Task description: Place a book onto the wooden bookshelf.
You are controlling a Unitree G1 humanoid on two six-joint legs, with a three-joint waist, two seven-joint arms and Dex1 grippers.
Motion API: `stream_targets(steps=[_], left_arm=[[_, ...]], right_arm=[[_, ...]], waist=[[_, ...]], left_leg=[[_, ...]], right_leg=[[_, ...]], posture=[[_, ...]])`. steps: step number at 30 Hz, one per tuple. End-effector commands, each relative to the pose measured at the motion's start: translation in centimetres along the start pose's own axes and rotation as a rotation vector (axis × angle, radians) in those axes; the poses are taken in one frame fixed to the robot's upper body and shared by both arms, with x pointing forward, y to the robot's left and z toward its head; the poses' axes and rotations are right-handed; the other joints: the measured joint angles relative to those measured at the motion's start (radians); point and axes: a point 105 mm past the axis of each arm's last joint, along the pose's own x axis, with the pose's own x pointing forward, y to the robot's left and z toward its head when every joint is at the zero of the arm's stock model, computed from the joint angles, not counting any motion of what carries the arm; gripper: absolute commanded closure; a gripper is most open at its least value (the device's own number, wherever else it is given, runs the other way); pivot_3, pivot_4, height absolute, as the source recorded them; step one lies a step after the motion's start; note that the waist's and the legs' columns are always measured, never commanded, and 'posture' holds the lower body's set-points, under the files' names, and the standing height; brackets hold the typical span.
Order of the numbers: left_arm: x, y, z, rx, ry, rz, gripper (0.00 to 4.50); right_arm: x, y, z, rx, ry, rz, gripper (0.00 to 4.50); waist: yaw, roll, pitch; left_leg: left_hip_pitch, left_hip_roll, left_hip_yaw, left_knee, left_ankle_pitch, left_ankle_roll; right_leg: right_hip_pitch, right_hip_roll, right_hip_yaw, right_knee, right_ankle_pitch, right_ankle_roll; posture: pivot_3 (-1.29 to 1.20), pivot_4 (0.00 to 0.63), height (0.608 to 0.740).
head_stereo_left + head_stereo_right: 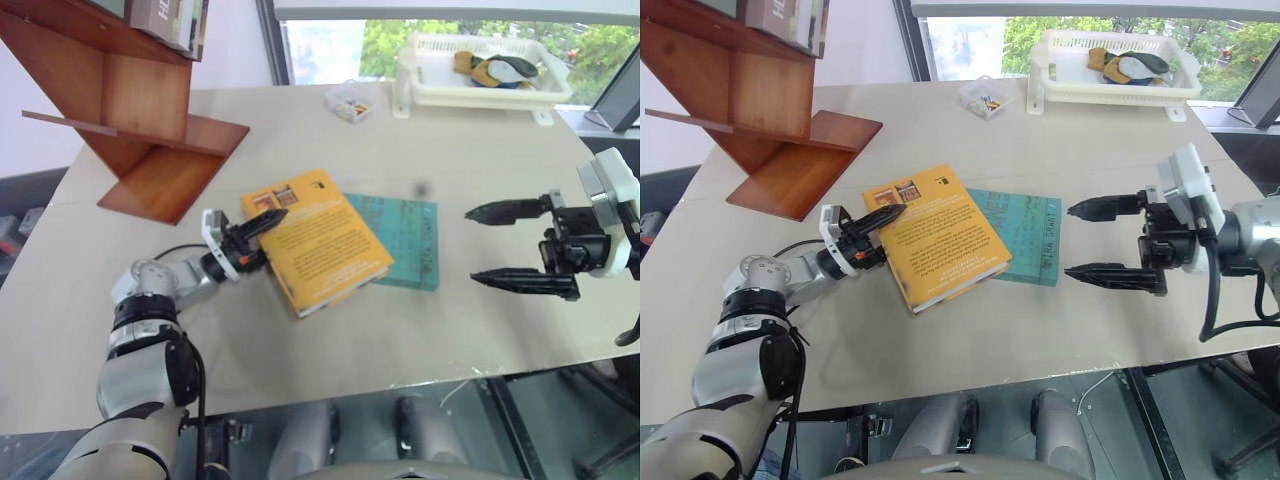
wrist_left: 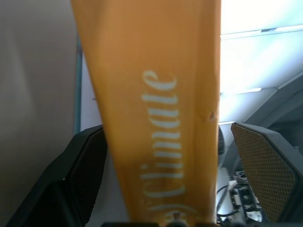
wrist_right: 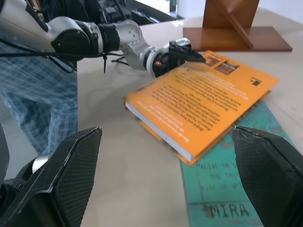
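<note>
The orange-yellow book [image 1: 318,242] will stay closed and leave the teal book behind when I lift it, because my left gripper's fingers are on both sides of the lettered spine [image 2: 162,137].
The orange-yellow book [image 1: 320,240] lies back cover up on the table, its right part resting on a thinner teal book [image 1: 405,240]. My left gripper [image 1: 268,228] is at the book's left edge. Its fingers [image 2: 265,175] stand open on either side of the spine [image 2: 161,123], and a gap shows beside it. My right gripper [image 1: 472,246] hangs open above the table to the right of the teal book, holding nothing. The wooden bookshelf [image 1: 150,130] stands at the table's far left corner, beyond my left gripper.
A white basket [image 1: 480,90] with a few items stands at the far right edge. A small clear box [image 1: 352,100] sits near it. Other books [image 1: 175,20] rest on the shelf's upper board. A person's plaid trouser leg [image 3: 42,104] is beside the table.
</note>
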Motion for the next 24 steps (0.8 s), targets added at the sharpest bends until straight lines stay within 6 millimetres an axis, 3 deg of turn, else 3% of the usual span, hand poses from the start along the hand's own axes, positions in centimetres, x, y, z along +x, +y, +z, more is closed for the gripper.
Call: stream_targets(steps=[1, 3, 6, 9, 20, 24], left_arm=[[-0.2, 0.9, -1.9, -0.097, 0.041, -0.007, 0.27], [-0.3, 0.7, -1.8, -0.093, 0.040, -0.011, 0.85], [-0.4, 0.5, -1.6, -0.086, 0.033, -0.014, 2.42], [-0.5, 0.4, -1.5, -0.075, 0.034, -0.008, 3.41], [-1.9, -1.6, -0.6, -0.011, -0.006, -0.048, 3.41], [-2.2, -1.5, -0.3, 0.000, -0.036, -0.025, 3.41]], right_arm=[[-0.3, 0.5, 0.7, -0.063, 0.025, 0.004, 0.00], [-0.3, 0.4, 0.8, -0.067, 0.027, 0.004, 0.00], [-0.3, 0.4, 0.8, -0.070, 0.026, 0.001, 0.00], [-0.3, 0.3, 0.6, -0.070, 0.029, 0.001, 0.00], [-0.5, -0.1, 0.4, -0.074, 0.031, -0.001, 0.00], [-0.4, -0.2, 0.1, -0.075, 0.027, -0.001, 0.00]], waist=[[0.000, 0.000, 0.000], [0.000, 0.000, 0.000], [0.000, 0.000, 0.000], [0.000, 0.000, 0.000], [-0.005, 0.000, 0.000], [-0.006, 0.000, 0.000]], left_leg=[[0.000, 0.000, 0.000, 0.000, 0.000, 0.000], [0.000, 0.000, 0.000, 0.000, 0.000, 0.000], [0.000, 0.000, 0.000, 0.000, 0.000, 0.000], [0.000, 0.000, 0.000, 0.000, 0.000, 0.000], [-0.003, 0.000, 0.001, -0.001, 0.000, -0.001], [-0.003, 0.000, 0.001, 0.000, 0.000, -0.001]], right_leg=[[0.000, 0.000, 0.000, 0.000, 0.000, 0.000], [0.000, 0.000, 0.000, 0.000, 0.000, 0.000], [0.000, 0.000, 0.000, 0.000, 0.000, 0.000], [0.000, -0.001, 0.000, 0.000, 0.000, 0.000], [-0.004, -0.006, 0.001, 0.000, 0.000, 0.000], [-0.004, -0.006, 0.001, 0.000, 0.000, 0.000]], posture=[[0.00, 0.150, 0.740], [0.00, 0.150, 0.740], [0.00, 0.150, 0.740], [0.00, 0.150, 0.740], [0.00, 0.150, 0.740], [0.00, 0.150, 0.740]])
